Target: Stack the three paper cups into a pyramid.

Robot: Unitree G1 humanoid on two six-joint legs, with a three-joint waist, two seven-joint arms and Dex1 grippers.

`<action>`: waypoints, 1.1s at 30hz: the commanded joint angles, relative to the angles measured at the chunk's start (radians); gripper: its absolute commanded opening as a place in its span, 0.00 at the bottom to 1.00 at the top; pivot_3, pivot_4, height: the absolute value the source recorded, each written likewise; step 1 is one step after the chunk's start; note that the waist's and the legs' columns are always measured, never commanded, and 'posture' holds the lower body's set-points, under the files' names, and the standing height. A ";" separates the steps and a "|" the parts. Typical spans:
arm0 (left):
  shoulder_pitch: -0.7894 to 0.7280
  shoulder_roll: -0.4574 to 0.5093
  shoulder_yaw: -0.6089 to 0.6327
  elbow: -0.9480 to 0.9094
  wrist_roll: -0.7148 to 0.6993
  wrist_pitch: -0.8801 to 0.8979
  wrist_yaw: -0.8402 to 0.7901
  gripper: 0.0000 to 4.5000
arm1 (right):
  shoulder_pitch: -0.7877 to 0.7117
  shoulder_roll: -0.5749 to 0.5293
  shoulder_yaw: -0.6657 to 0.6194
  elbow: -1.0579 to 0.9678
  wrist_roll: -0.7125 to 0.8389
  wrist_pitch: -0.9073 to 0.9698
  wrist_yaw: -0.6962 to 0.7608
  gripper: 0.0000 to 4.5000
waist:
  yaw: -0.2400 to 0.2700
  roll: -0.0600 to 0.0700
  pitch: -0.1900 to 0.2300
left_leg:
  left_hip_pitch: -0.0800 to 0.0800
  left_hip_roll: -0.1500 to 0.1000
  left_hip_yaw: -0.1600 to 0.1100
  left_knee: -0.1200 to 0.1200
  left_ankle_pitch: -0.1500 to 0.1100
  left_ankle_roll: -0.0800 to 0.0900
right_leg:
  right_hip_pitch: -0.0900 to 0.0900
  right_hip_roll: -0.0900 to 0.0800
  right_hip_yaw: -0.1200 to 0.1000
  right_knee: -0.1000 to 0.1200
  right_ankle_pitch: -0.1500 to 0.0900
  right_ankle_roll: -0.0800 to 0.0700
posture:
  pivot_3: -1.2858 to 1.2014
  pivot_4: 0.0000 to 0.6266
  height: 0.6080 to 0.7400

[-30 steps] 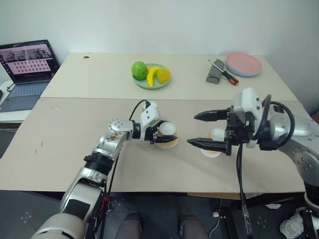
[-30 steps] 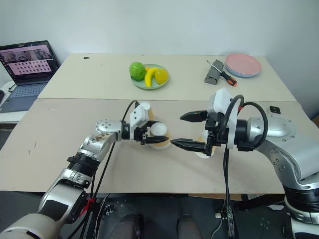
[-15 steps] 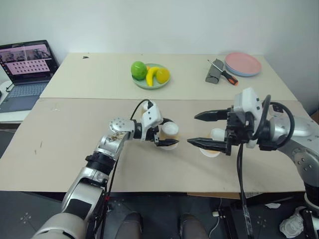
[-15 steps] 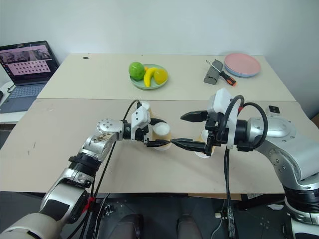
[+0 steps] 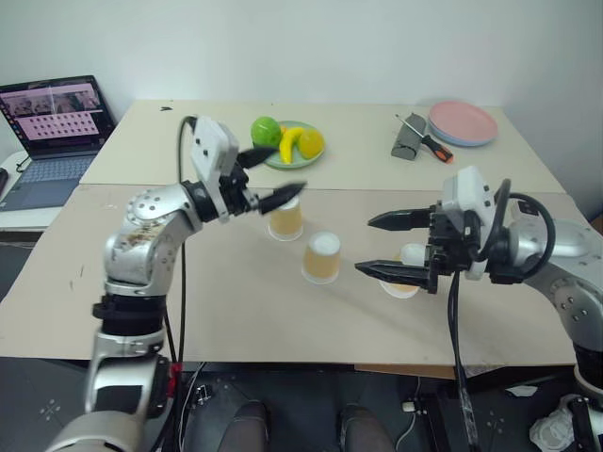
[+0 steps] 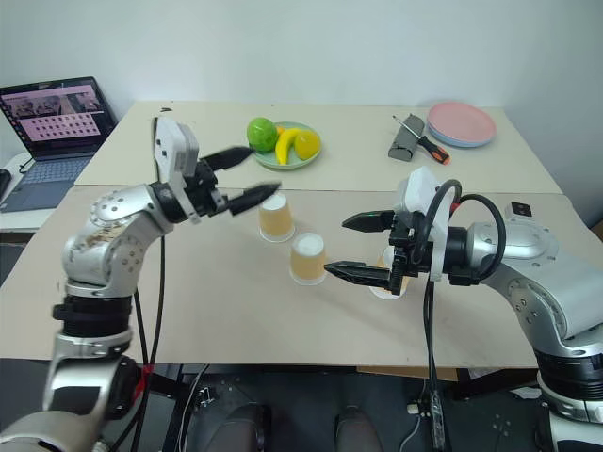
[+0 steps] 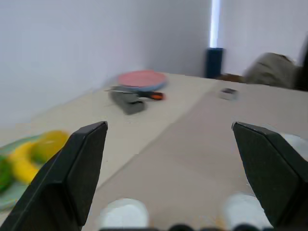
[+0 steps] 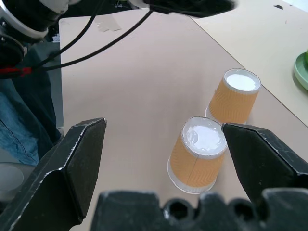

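Note:
The farther paper cup (image 5: 285, 222) stands with its closed white base (image 5: 290, 201) up, so the cup will stay round in my left gripper when I carry it.
Two orange-tan paper cups stand upside down side by side in the middle of the table, one farther (image 5: 285, 218) and one nearer (image 5: 322, 257); the right wrist view looks down on both (image 8: 236, 96) (image 8: 197, 154). The third cup (image 5: 405, 273) stands just right of them, partly hidden behind my right gripper (image 5: 364, 245). That gripper is open and level, its fingers pointing at the nearer cup without touching it. My left gripper (image 5: 288, 168) is open and empty, raised above the table, up and left of the farther cup. No pyramid stands.
At the back of the table are a green plate of fruit (image 5: 287, 143), a pink plate (image 5: 462, 122) and a screwdriver with a grey tool (image 5: 415, 137). A laptop (image 5: 52, 132) sits on a side table at far left.
My left gripper has opened, let go of the nearer cup and risen back to the left. Both middle cups now stand uncovered. The right arm has not moved.

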 commanded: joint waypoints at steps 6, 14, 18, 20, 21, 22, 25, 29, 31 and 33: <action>0.145 -0.190 -0.070 -0.059 0.113 0.011 0.324 0.98 | -0.010 0.005 -0.009 -0.013 0.008 -0.012 0.001 1.00 | 0.001 0.000 0.000 | -0.001 0.000 0.000 0.000 0.000 0.000 | -0.002 0.000 0.000 0.001 0.000 0.000 | 0.52 0.24 1.00; 0.109 -0.185 -0.103 0.092 0.120 -0.058 0.283 0.98 | -0.004 0.008 -0.012 -0.021 0.006 -0.016 -0.005 1.00 | -0.001 0.000 0.000 | -0.001 0.000 0.000 0.000 0.000 0.000 | -0.001 0.000 0.000 0.000 0.000 0.000 | 0.52 0.24 1.00; 0.077 -0.185 -0.116 0.170 0.132 -0.100 0.269 0.98 | 0.004 0.009 -0.019 -0.030 0.008 -0.016 -0.014 1.00 | 0.000 0.000 0.000 | -0.001 0.000 0.000 0.000 0.000 0.000 | -0.001 0.000 0.000 0.000 0.000 0.000 | 0.52 0.24 1.00; 0.062 -0.189 -0.123 0.196 0.138 -0.122 0.262 0.98 | 0.008 0.012 -0.019 -0.034 0.009 -0.015 -0.018 1.00 | 0.000 0.000 0.000 | -0.001 -0.001 0.000 0.000 0.000 0.000 | -0.001 0.000 0.000 0.000 0.000 0.000 | 0.52 0.24 1.00; 0.053 -0.193 -0.126 0.207 0.140 -0.129 0.262 0.98 | 0.011 0.013 -0.019 -0.036 0.009 -0.015 -0.020 1.00 | 0.000 0.000 0.000 | -0.001 -0.001 0.000 0.000 0.000 0.000 | -0.001 0.000 0.000 0.000 0.000 0.000 | 0.52 0.24 1.00; 0.045 -0.195 -0.131 0.218 0.146 -0.138 0.263 0.98 | 0.013 0.014 -0.018 -0.040 0.010 -0.014 -0.023 1.00 | 0.000 0.000 0.000 | -0.001 -0.001 0.000 0.000 0.000 0.000 | -0.001 0.000 0.000 0.000 0.000 0.000 | 0.52 0.24 1.00; 0.023 -0.198 -0.138 0.258 0.157 -0.155 0.265 0.98 | 0.017 0.012 -0.023 -0.046 0.015 -0.011 -0.026 1.00 | 0.000 0.000 0.000 | -0.001 -0.001 0.000 0.000 0.000 0.000 | -0.001 0.000 0.000 0.000 0.000 0.000 | 0.52 0.24 1.00; -0.012 -0.199 -0.130 0.307 0.159 -0.184 0.257 0.98 | 0.012 0.014 -0.030 -0.045 0.021 -0.010 -0.031 1.00 | -0.001 0.000 0.000 | -0.001 -0.001 0.000 0.000 0.000 0.000 | -0.001 0.000 0.000 0.000 0.000 0.000 | 0.52 0.24 1.00; -0.034 -0.195 -0.129 0.340 0.166 -0.202 0.256 0.98 | 0.012 0.015 -0.030 -0.044 0.021 -0.012 -0.031 1.00 | 0.000 0.000 0.000 | -0.001 -0.001 0.000 0.000 0.000 0.000 | -0.001 0.000 0.000 0.000 0.000 0.000 | 0.52 0.24 1.00; -0.052 -0.188 -0.127 0.368 0.171 -0.214 0.253 0.98 | 0.010 0.016 -0.028 -0.045 0.022 -0.012 -0.033 1.00 | -0.001 0.000 0.000 | -0.001 -0.001 0.000 0.000 0.000 0.000 | -0.001 0.000 0.000 0.000 0.000 0.000 | 0.52 0.24 1.00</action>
